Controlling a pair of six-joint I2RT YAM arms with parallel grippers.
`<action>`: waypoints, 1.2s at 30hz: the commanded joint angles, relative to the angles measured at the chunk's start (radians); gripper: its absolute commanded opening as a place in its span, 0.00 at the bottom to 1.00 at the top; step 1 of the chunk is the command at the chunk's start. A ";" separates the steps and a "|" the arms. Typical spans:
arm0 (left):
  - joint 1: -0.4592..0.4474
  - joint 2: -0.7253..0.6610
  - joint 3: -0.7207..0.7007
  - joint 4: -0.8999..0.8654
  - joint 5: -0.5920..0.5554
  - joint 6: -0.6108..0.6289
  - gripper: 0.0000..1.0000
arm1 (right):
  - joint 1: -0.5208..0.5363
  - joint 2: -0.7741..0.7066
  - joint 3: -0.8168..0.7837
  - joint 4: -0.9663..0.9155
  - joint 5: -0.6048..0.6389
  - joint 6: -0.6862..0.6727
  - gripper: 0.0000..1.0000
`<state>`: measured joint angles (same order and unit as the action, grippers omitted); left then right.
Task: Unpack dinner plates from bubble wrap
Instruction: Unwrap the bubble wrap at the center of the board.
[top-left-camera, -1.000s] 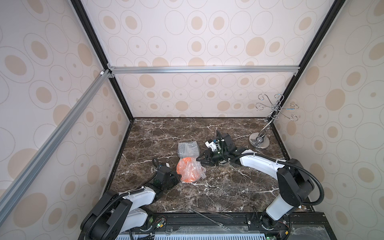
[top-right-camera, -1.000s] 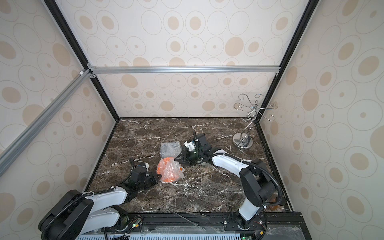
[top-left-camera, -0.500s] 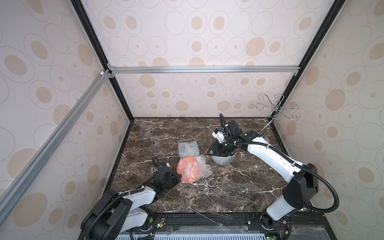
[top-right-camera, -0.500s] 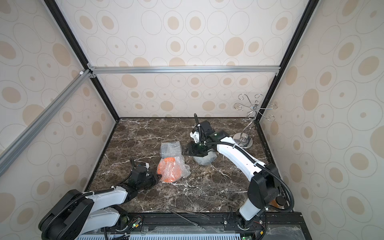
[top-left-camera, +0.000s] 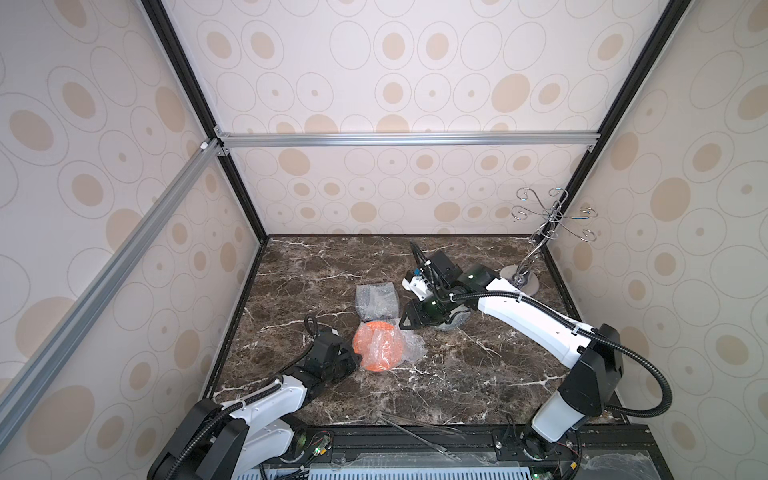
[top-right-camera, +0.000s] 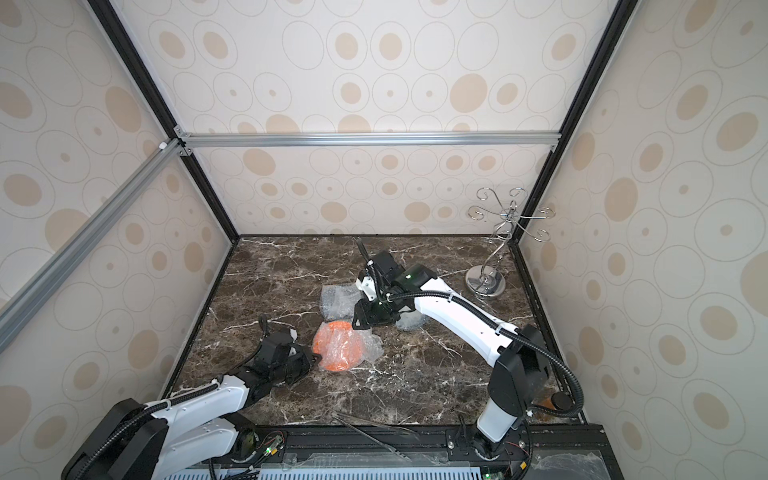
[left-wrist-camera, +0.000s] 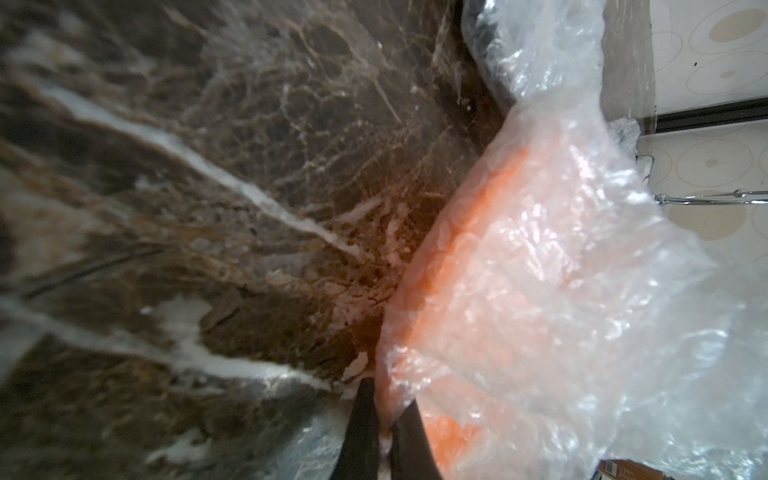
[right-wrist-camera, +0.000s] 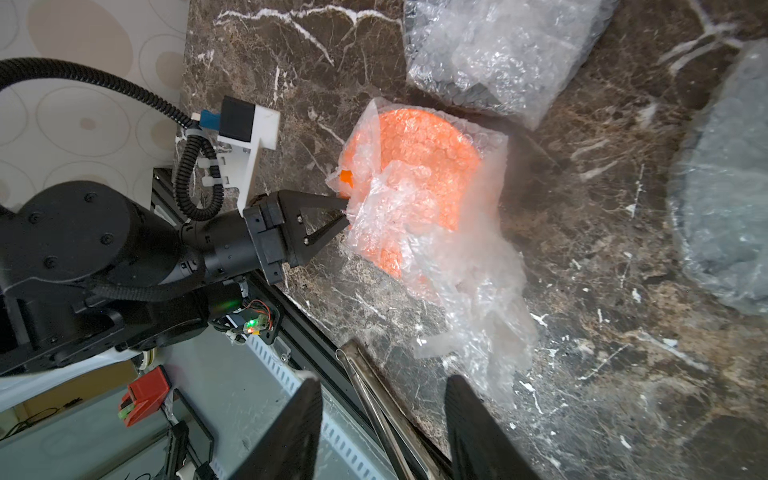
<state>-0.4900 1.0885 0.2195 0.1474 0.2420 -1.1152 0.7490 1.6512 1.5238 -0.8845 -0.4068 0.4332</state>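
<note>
Loose folds still cover the plate while my left gripper pinches the wrap at the plate's rim (right-wrist-camera: 354, 209), so my left gripper should open and take those folds (right-wrist-camera: 406, 196).
An orange dinner plate (top-left-camera: 376, 347) (top-right-camera: 337, 345) (right-wrist-camera: 415, 166) lies on the marble table, still inside loose bubble wrap (right-wrist-camera: 469, 291) (left-wrist-camera: 582, 291) that trails off to one side. My left gripper (top-left-camera: 355, 359) (top-right-camera: 311, 358) (left-wrist-camera: 388, 399) (right-wrist-camera: 347, 210) is shut on the wrap's near-left edge, low on the table. My right gripper (top-left-camera: 405, 322) (top-right-camera: 358, 320) (right-wrist-camera: 382, 380) hangs open just behind and above the plate, holding nothing. Two more wrapped bundles lie behind: a clear one (top-left-camera: 376, 301) (top-right-camera: 338, 299) (right-wrist-camera: 490, 54) and a greyish one (top-left-camera: 453, 322) (top-right-camera: 409, 320) (right-wrist-camera: 723, 208) under the right arm.
A silver wire stand (top-left-camera: 521, 280) (top-right-camera: 485, 282) rises in the back right corner. Metal tongs (top-left-camera: 415, 432) (top-right-camera: 370, 430) (right-wrist-camera: 374, 395) lie along the table's front edge. Patterned walls close in three sides.
My right arm lifted and swung right over the greyish bundle, then came back toward the orange plate with its jaws wider. The orange plate's wrap now spreads out to the right. The left gripper drew back slightly toward the front, pulling the plate with it.
</note>
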 joint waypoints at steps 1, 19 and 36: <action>-0.007 -0.010 -0.023 -0.157 -0.025 -0.001 0.00 | 0.010 -0.006 -0.021 0.022 -0.024 0.017 0.51; -0.007 -0.140 -0.031 -0.210 -0.027 -0.034 0.68 | -0.004 -0.056 -0.153 0.221 -0.297 0.057 0.48; -0.005 -0.220 0.131 -0.398 -0.023 0.095 1.00 | 0.021 0.020 -0.122 0.170 -0.141 0.050 0.48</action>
<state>-0.4950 0.8742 0.2852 -0.1650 0.2260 -1.0782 0.7559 1.6421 1.3827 -0.7067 -0.5835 0.4847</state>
